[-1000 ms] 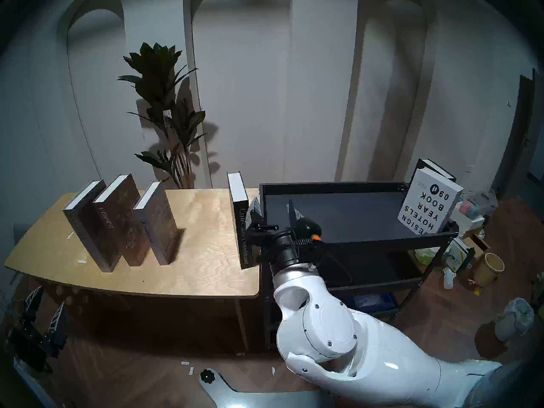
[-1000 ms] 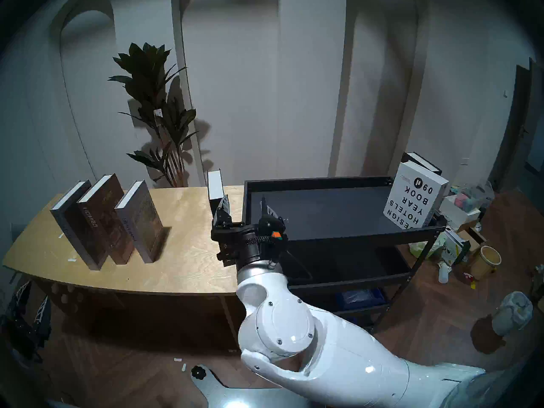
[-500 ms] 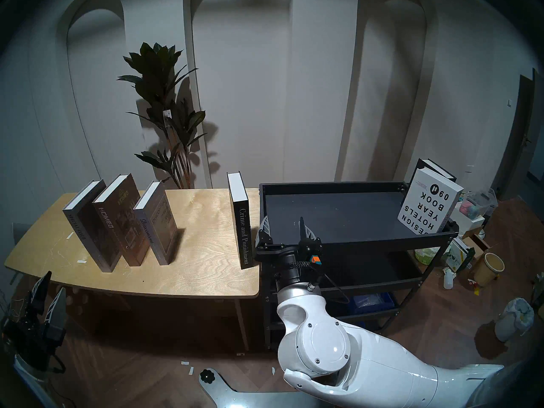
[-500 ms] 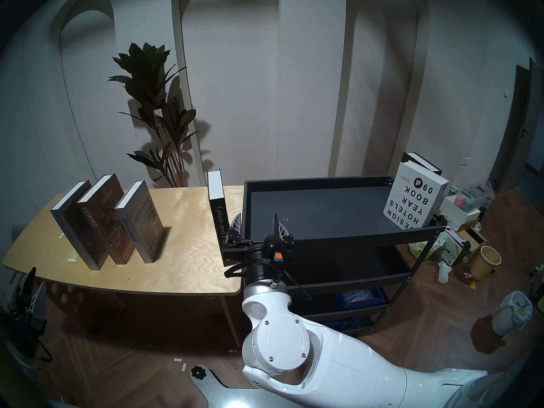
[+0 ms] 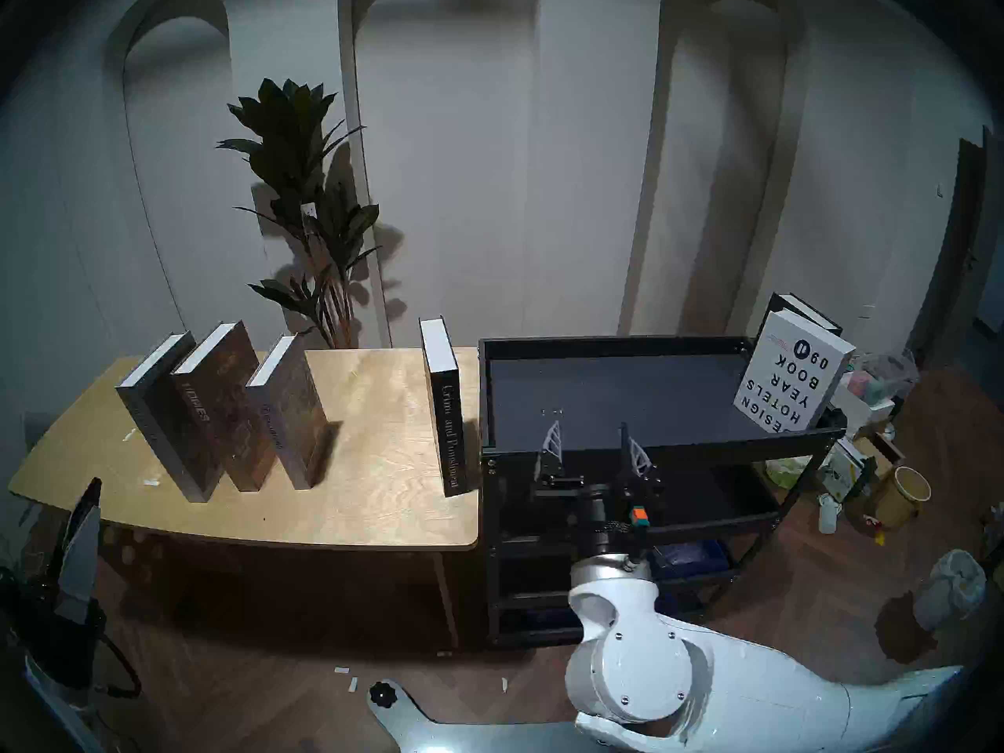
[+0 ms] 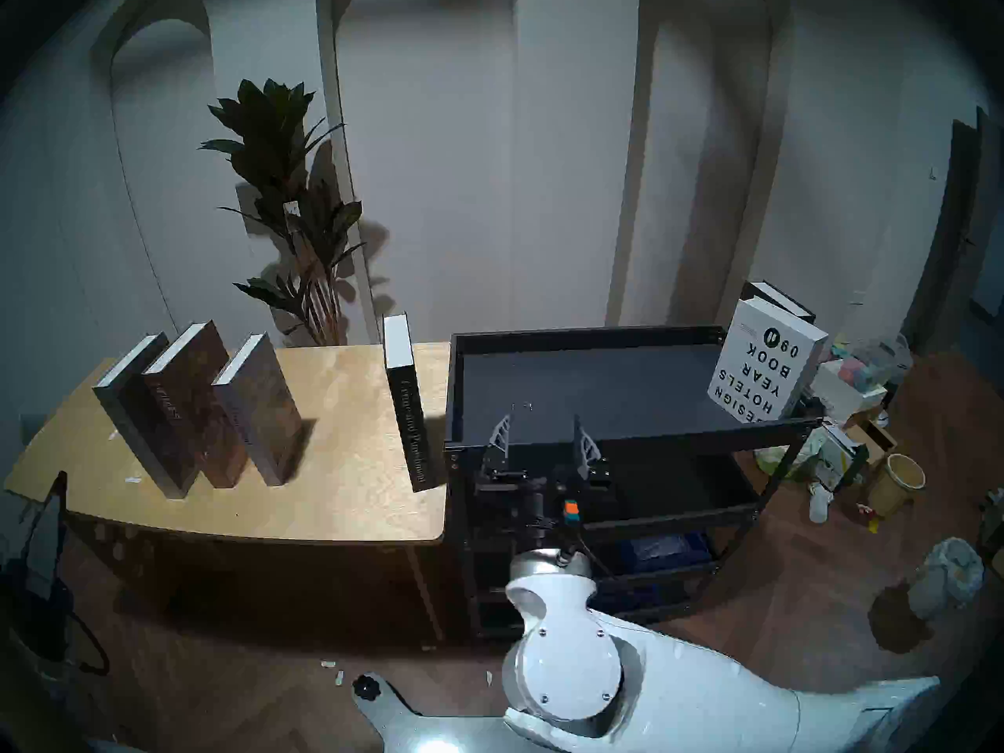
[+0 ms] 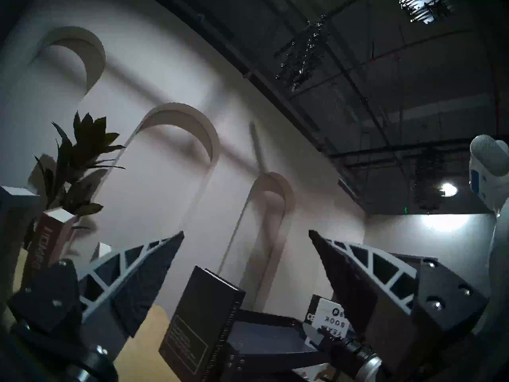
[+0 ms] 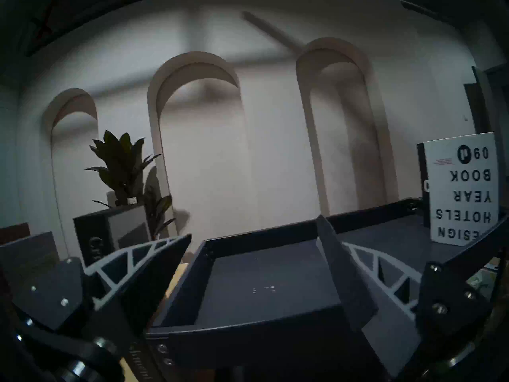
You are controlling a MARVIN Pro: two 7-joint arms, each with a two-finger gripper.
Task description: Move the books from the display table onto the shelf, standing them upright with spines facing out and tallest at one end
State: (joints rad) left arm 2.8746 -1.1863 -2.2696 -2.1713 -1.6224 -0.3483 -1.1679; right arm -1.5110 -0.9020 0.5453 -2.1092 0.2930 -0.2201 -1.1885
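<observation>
I expect Discontent to come away alone and Homes to stay standing when I lift Discontent, as a gap separates the two.
On the display table, three books stand upright, slightly apart, at the left: Special Issue, Homes and Discontent. Crime and Punishment stands upright at the table's right edge, spine toward me. At the far right end of the shelf, the white Design Hotels Yearbook leans against a black book. My right gripper is open and empty at the shelf's front rim. My left gripper is open and empty, low beside the table's left front.
A tall potted plant stands behind the table. The shelf's lower tiers hold a blue bin. Boxes, a paper bucket and a bagged waste bin crowd the floor to the right of the shelf.
My right gripper drew back from beside Crime and Punishment, moving right and down to the shelf's front. The left gripper rose at the lower left. The books did not move.
</observation>
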